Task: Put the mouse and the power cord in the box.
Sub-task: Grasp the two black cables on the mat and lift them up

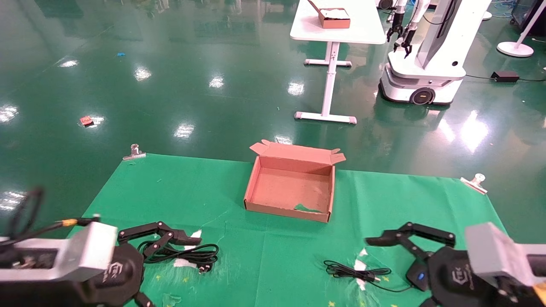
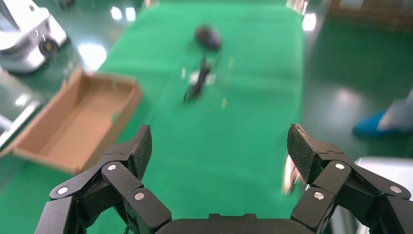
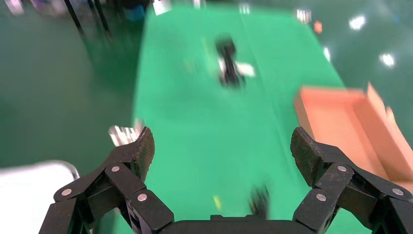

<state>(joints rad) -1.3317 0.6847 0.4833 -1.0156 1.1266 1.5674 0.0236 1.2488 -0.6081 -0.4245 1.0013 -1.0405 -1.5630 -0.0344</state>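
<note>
My open right gripper should keep going down until my fingers are on both sides of the narrow bundle (image 1: 362, 274) and close, because the mouse's bundled cable (image 1: 341, 268) lies free and lengthwise toward the gripper.
The brown box (image 1: 255, 187) lies open and empty at the middle back of the green cloth. The power cord (image 1: 187, 253) is a loose black coil at the front left, just under one finger (image 1: 179, 236) of my left gripper (image 2: 219, 146), which is open and holds nothing. The mouse (image 1: 417, 275) lies at the front right, partly hidden by my right gripper (image 3: 221, 146), also open and empty. The mouse's thin cable (image 1: 354, 270) is bundled to its left. The left wrist view shows the box (image 2: 73, 122) and the mouse (image 2: 208, 36) farther off. In the right wrist view the power cord (image 3: 229, 63) is blurred.
Metal clips (image 1: 134, 152) (image 1: 474, 182) pin the cloth at the table's back corners. Beyond, on the green floor, stand a white table with another cardboard box (image 1: 334, 18) and a second robot (image 1: 426, 64). The cloth has torn white patches near both cables.
</note>
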